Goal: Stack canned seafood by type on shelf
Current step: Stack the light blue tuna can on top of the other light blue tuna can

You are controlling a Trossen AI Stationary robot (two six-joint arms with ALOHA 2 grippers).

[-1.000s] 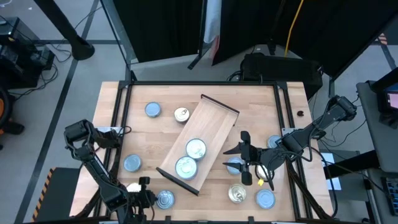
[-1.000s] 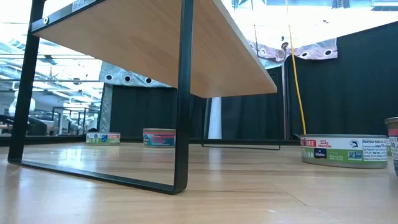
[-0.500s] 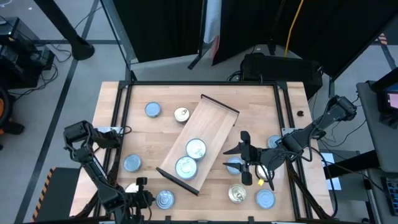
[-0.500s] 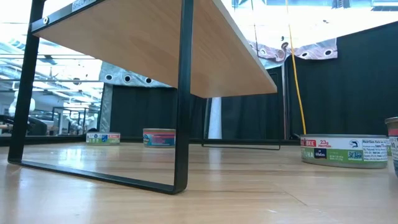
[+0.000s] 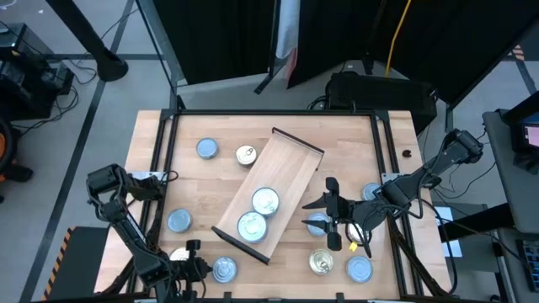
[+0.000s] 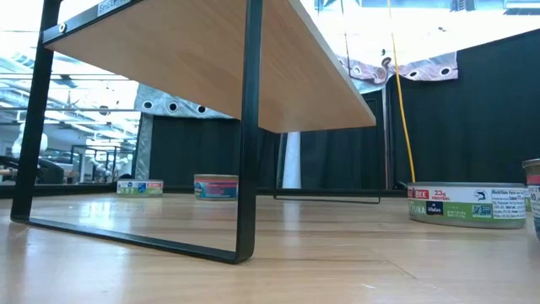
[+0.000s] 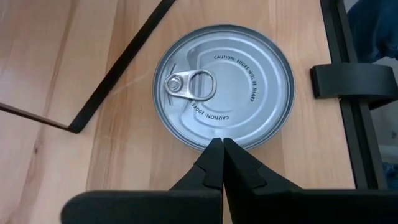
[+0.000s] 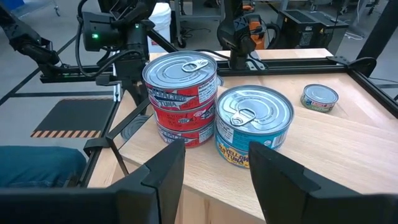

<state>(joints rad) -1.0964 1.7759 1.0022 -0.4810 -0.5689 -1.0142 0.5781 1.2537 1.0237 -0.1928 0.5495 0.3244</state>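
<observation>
My left gripper's shut fingers are above the silver tin (image 5: 224, 269), which is lying flat, so I should tip the tin up on its edge, move back, open and then grip it across its thickness, from lid (image 7: 239, 87) to base.
The shelf (image 5: 271, 194) stands slanted mid-table and bears two stacks of tins (image 5: 265, 201) (image 5: 250, 225); in the right wrist view they are a red-labelled stack (image 8: 181, 99) and a teal tin (image 8: 254, 126). Loose tins lie on the tabletop around it. A silver pull-tab tin (image 7: 224, 86) (image 5: 224, 269) sits near the front edge. My left gripper (image 7: 222, 144) (image 5: 205, 268) is shut, its tips at that tin's near rim. My right gripper (image 5: 325, 210) (image 8: 217, 165) hangs open above the table right of the shelf, facing the stacks, with nothing between its fingers. My left gripper's shut fingertips (image 7: 214, 152) stand at the silver tin's rim (image 7: 219, 138), slanting down at it from the left. Whether they touch the rim, I cannot tell. The tin rests flat on the tabletop.
Other tins lie at the far left (image 5: 206, 149) (image 5: 246, 155), the left (image 5: 178, 220) and the right front (image 5: 321, 263) (image 5: 360, 269) (image 5: 370, 192). One blue tin (image 5: 315, 224) sits under my right gripper. A black frame (image 7: 348, 93) edges the table. The shelf's dark leg (image 6: 245, 127) shows in the low view.
</observation>
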